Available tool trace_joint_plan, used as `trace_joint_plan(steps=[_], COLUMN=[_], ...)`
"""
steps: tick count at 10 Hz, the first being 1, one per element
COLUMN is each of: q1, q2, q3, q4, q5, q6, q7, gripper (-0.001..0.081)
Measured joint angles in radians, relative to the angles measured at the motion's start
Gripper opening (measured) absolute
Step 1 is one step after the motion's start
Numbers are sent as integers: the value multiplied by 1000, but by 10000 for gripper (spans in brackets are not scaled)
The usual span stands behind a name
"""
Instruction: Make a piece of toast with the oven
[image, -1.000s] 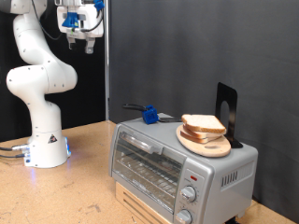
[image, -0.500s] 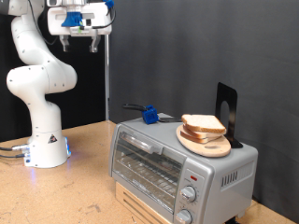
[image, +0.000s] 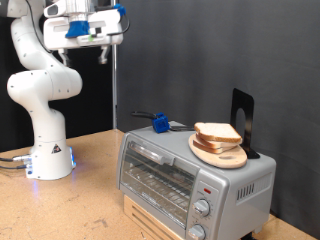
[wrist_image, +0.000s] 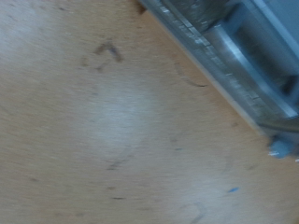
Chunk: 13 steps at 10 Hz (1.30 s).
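I need to tilt my gripper toward the door's handle (image: 151, 154) and pull the door open first, because my gripper is pointing down at the table next to the shut oven door (image: 157, 186).
The silver-grey oven (image: 170, 178) stands on the wooden table at the exterior view's lower right, with its glass door shut. The piece of toast (image: 217, 132) lies on top of a small stack on a round wooden board (image: 222, 156) on the oven's roof. My gripper (image: 86, 52) hangs high at the exterior view's top left, far above the table and well left of the oven, open and empty. The wrist view is blurred and shows bare table with the oven's metal edge (wrist_image: 234, 56) in one corner. No fingers show there.
A blue-handled tool (image: 157, 123) lies at the back of the oven's roof. A black stand (image: 243, 118) rises behind the board. The arm's white base (image: 48, 150) stands on the table (image: 90, 205) at the exterior view's left. A thin upright pole (image: 114, 90) stands behind.
The hand has stayed near the same place in the exterior view, but a little lower, and has turned, so more of its side shows. The toast, board and oven have not moved.
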Motion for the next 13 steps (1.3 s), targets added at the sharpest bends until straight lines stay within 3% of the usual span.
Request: trace_joint_plan(steps=[2,3,4,5,6,9,11,13], q1=[62,57,31,33,66,237,342,333], q2=[8,45,95,91,80,87,171,155], q3=[-93,-101,-74,-77,-108,-276,-363,-360], q4=[-53,-65,-54,-55,-53,-20,36,28], q5=[29,2,-17,-5,43,127,129,164], q6=[186,253,292,286,255,200,192,181], q7=[-196,-199,-184,-190,-290,-674,-894,-844], gripper=[808,808,808,808,808,808,808,808])
